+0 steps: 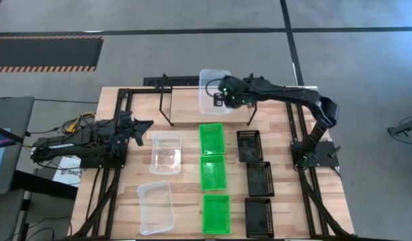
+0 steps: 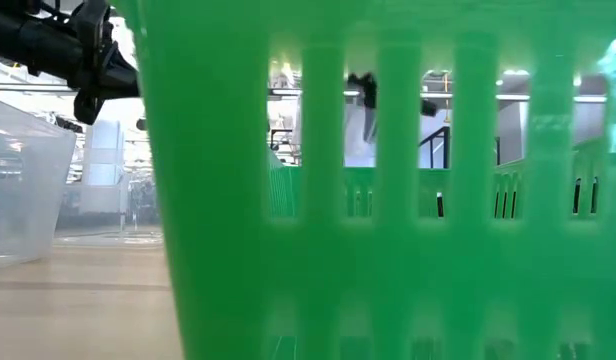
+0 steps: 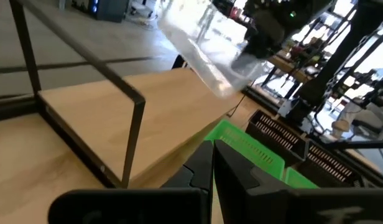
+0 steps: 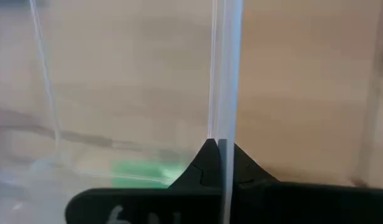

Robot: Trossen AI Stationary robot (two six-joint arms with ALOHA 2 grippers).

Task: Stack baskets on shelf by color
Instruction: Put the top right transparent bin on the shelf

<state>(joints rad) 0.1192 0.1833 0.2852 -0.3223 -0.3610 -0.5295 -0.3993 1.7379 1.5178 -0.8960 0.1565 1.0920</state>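
Next, my right gripper pulls the clear basket it is holding back over the shelf's top [image 1: 209, 107] and lowers it flat, because the basket is tilting past the shelf's far edge [image 1: 207, 84].
My right gripper [image 1: 218, 99] is shut on a clear basket [image 1: 213, 86], held in the air over the wooden shelf with black metal end frames by the table's far edge. In the left wrist view this basket [image 3: 201, 46] hangs tilted above the shelf's wooden board. Two more clear baskets [image 1: 166, 152] [image 1: 156, 206], three green baskets [image 1: 211, 138] and three black mesh baskets [image 1: 249, 145] stand on their bottoms in columns on the table. My left gripper [image 1: 144, 126] is shut and hovers left of the clear column, holding nothing. My right gripper [image 4: 217, 146] pinches one side wall of the clear basket [image 4: 224, 118] at its rim, one finger inside and one outside. It reaches in from the table's right side. The basket is lifted clear and tilted.
One green basket [image 2: 388, 180] stands right in front of the low camera and fills most of that view. The shelf's thin legs [image 1: 170, 110] [image 1: 251, 114] stand just beyond the columns. Bare wood lies under the shelf [image 3: 154, 106] and left of the clear baskets.
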